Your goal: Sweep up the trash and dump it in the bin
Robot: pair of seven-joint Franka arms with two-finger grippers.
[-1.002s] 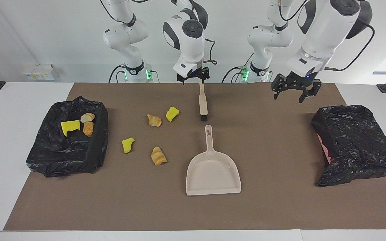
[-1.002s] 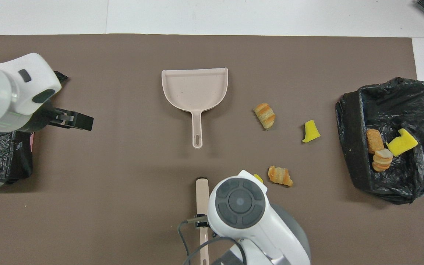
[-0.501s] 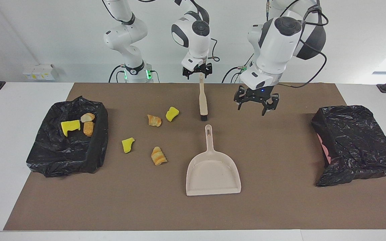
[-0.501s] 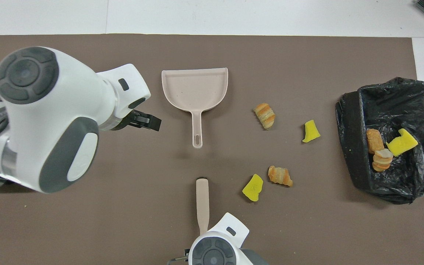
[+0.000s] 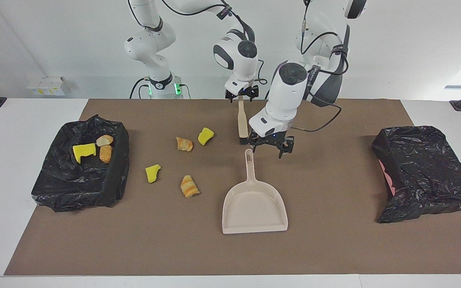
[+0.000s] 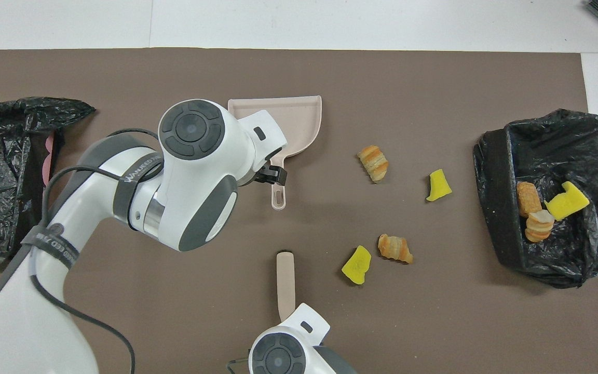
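Next, my left gripper takes the dustpan's handle [image 5: 250, 167] and turns the opening toward the loose trash before I sweep, because the dustpan's opening [image 5: 255, 231] faces away from the trash.
Several pieces of trash lie loose on the brown mat: yellow chunks [image 5: 205, 136] [image 5: 152, 173] and bread lumps [image 5: 184, 144] [image 5: 189, 186]. Three more pieces [image 5: 84, 151] sit in the black-bagged bin [image 5: 80, 188] at the right arm's end. The beige dustpan [image 5: 254, 218] lies flat with its handle [image 6: 278, 197] pointing at the robots. My left gripper [image 5: 268, 151] hangs open just over the handle's end, holding nothing. The beige brush [image 5: 241, 120] lies nearer the robots. My right gripper [image 5: 241, 94] is open around the tip of the brush handle.
A second black-bagged container [image 5: 426, 172] sits at the left arm's end of the table. The brown mat [image 5: 334, 240] covers most of the white table. The loose trash [image 6: 373, 163] lies between the dustpan [image 6: 304, 119] and the bin [image 6: 501, 223].
My left arm has swung from near the bagged container at its end across to the dustpan handle, and lower. My right gripper has shifted onto the brush handle's tip. Brush, dustpan and trash stayed put.
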